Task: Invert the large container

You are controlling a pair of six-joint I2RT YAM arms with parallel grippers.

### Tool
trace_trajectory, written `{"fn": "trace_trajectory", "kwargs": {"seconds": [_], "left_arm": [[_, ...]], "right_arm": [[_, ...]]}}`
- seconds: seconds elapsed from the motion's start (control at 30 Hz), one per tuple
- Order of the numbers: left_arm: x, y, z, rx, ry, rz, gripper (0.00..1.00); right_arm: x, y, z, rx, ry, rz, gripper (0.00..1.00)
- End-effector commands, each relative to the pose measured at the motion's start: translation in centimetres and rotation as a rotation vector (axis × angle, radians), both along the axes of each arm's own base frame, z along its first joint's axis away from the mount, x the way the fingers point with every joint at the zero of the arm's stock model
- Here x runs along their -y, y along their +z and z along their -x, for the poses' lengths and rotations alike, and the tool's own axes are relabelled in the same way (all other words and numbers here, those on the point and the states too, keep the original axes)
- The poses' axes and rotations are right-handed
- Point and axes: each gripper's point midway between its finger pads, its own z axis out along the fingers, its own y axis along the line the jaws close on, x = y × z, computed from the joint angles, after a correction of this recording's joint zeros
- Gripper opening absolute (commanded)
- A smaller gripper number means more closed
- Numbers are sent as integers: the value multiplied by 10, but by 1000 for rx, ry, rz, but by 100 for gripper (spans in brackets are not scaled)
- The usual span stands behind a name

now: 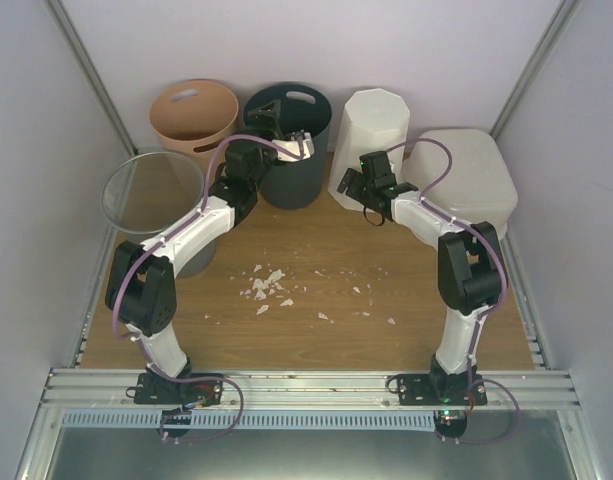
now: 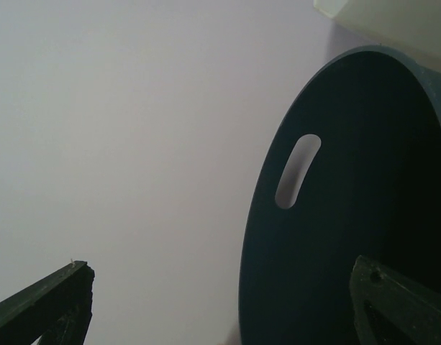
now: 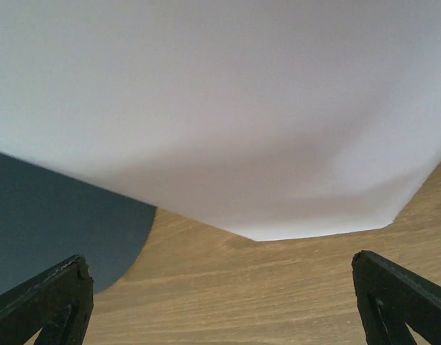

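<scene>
The dark teal bin [image 1: 298, 178] stands between the peach and white bins with its opening facing up, so the robot's left gripper should first lift it by its rim [image 1: 245, 108] out into the open.
The large container [image 1: 464, 180], a wide translucent-white tub with rounded corners, stands at the back right with a smooth closed face up; no opening shows. My right gripper [image 1: 348, 183] is open and empty, low over the wood, left of the tub and right in front of the tall white faceted bin [image 1: 374, 135]. In the right wrist view the open gripper [image 3: 220, 316] faces that bin's wall [image 3: 220, 108]. My left gripper [image 1: 291, 140] is open at the mouth of the dark teal bin [image 1: 291, 150]; the left wrist view shows this gripper [image 2: 220, 316] facing the bin's inside wall and handle slot [image 2: 298, 171].
A peach bin [image 1: 194, 120] stands at the back left and a grey wire-mesh bin [image 1: 151, 205] at the left edge. White paper scraps [image 1: 266, 285] lie mid-table. Enclosure walls and metal posts close in both sides and the back.
</scene>
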Motion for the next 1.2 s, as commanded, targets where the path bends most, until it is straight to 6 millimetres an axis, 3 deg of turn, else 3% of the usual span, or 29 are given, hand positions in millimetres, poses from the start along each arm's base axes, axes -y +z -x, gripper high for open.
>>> {"fn": "trace_trajectory", "kwargs": {"seconds": [0.0, 0.1, 0.3, 0.5, 0.9, 1.17], "left_arm": [[1, -19, -2, -74, -18, -49, 95], [-6, -11, 0, -58, 5, -55, 95], [-19, 4, 21, -81, 3, -90, 96], [-30, -3, 35, -100, -1, -146, 99], [-22, -39, -7, -118, 30, -220, 99], [-23, -37, -37, -61, 82, -216, 99]], "right_arm": [[14, -9, -7, 3, -28, 35, 97], [22, -13, -10, 3, -31, 63, 97], [33, -18, -19, 1, -24, 55, 97], [34, -26, -19, -15, -9, 49, 97], [33, -17, -14, -6, 8, 48, 98], [38, -17, -11, -6, 10, 58, 98]]}}
